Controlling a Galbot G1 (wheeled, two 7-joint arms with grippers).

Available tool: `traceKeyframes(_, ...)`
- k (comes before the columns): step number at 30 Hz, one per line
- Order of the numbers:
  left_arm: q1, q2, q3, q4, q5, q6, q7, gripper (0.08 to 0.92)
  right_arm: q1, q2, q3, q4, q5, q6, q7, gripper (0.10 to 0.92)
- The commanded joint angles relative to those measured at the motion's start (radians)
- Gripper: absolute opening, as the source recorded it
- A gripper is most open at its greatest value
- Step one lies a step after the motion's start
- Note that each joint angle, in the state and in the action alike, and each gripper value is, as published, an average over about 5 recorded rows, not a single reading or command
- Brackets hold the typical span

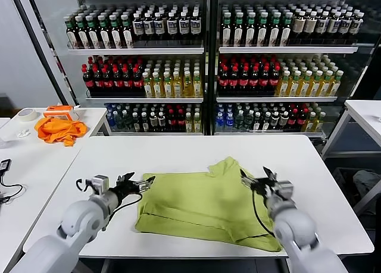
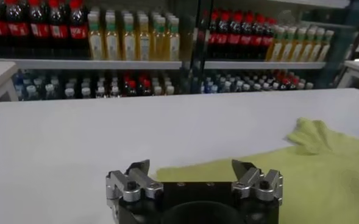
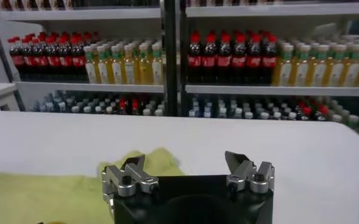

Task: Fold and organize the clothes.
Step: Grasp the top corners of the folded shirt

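Note:
My right gripper needs to move to the limp sleeve (image 1: pixel 226 165) of the lime-green T-shirt (image 1: pixel 193 193) next and close on it. The sleeve sticks out from the T-shirt's flat back edge, so the fingers will have loose cloth to pinch there.
The clothes, one lime-green T-shirt (image 1: pixel 205 204), lie folded flat on the white table (image 1: pixel 178 151), with one sleeve (image 1: pixel 229 166) sticking out toward the back. My left gripper (image 1: pixel 139 182) hovers at the shirt's left edge, open and empty. At the shirt's right side, near that sleeve, my right gripper (image 1: pixel 257 177) is open and empty too. In the left wrist view the left gripper (image 2: pixel 192 165) has spread jaws with the shirt (image 2: pixel 301 170) just ahead. In the right wrist view the right gripper (image 3: pixel 185 159) is spread above the shirt (image 3: pixel 51 195).
An orange garment (image 1: pixel 58 130) lies on a side table (image 1: pixel 36 160) at the left, with a tape roll (image 1: pixel 26 114) and an orange box (image 1: pixel 61 111). Shelves of bottles (image 1: pixel 202 65) fill the back. Another white table (image 1: pixel 366 115) stands at the right.

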Motion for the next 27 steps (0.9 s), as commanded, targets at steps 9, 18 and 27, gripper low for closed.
traceKeyframes(9,-0.182,-0.065,0.145,0.249,0.075,0.011,0.016,0.823,0.296,0.180,-0.120,-0.461,-0.057,-0.002,-0.010,0.823)
traceKeyframes(18,-0.180,-0.066,0.126,0.272,0.091,-0.011,0.015,0.823,0.270,0.181,-0.119,-0.463,-0.056,0.009,-0.006,0.823)
traceKeyframes(27,-0.150,-0.060,0.137,0.253,0.121,0.003,0.015,0.812,0.267,0.167,-0.126,-0.454,-0.013,-0.015,0.006,0.772)
